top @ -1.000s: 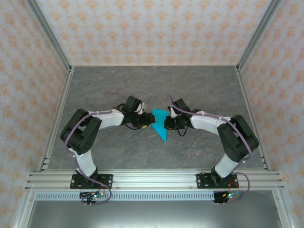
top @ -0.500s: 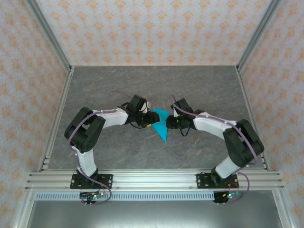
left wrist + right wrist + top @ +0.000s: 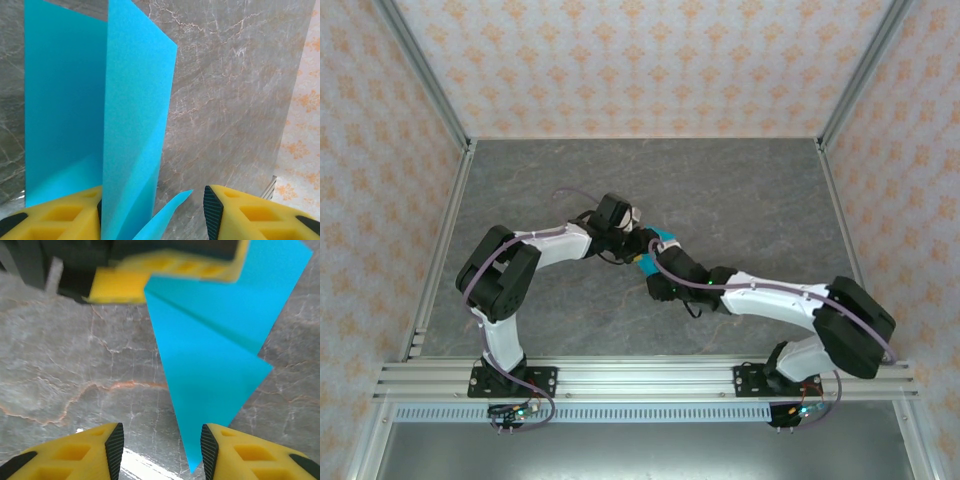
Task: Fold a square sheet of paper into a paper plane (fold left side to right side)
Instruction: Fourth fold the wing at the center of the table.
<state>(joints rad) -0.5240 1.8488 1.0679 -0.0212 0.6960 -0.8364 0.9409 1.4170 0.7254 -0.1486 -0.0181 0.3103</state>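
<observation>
The paper's upper flap (image 3: 214,371) stands up and slants past the layer beneath, so my right gripper should pin the paper's narrow tip (image 3: 191,460) before my left gripper folds the flap over.
The cyan-blue paper (image 3: 135,125) is a folded, pointed dart shape, partly standing up off the table. In the top view only a small part of the paper (image 3: 666,238) shows beside the arms. My left gripper (image 3: 155,212) is open around the paper's wide end, which leans against the left finger (image 3: 60,212). My right gripper (image 3: 161,445) is open over the paper (image 3: 210,355), whose narrow tip sits just inside the right finger (image 3: 235,450). In the top view the left gripper (image 3: 638,248) and right gripper (image 3: 658,284) meet at mid-table.
The grey marbled table (image 3: 740,190) is bounded by aluminium rails (image 3: 640,375) at the near edge and patterned walls (image 3: 640,60) on three sides. The left gripper's yellow finger (image 3: 150,270) shows over the paper's upper part in the right wrist view.
The right arm has swung from the paper's right side round to its near tip, stretching low across the table. The left gripper has edged right against the paper.
</observation>
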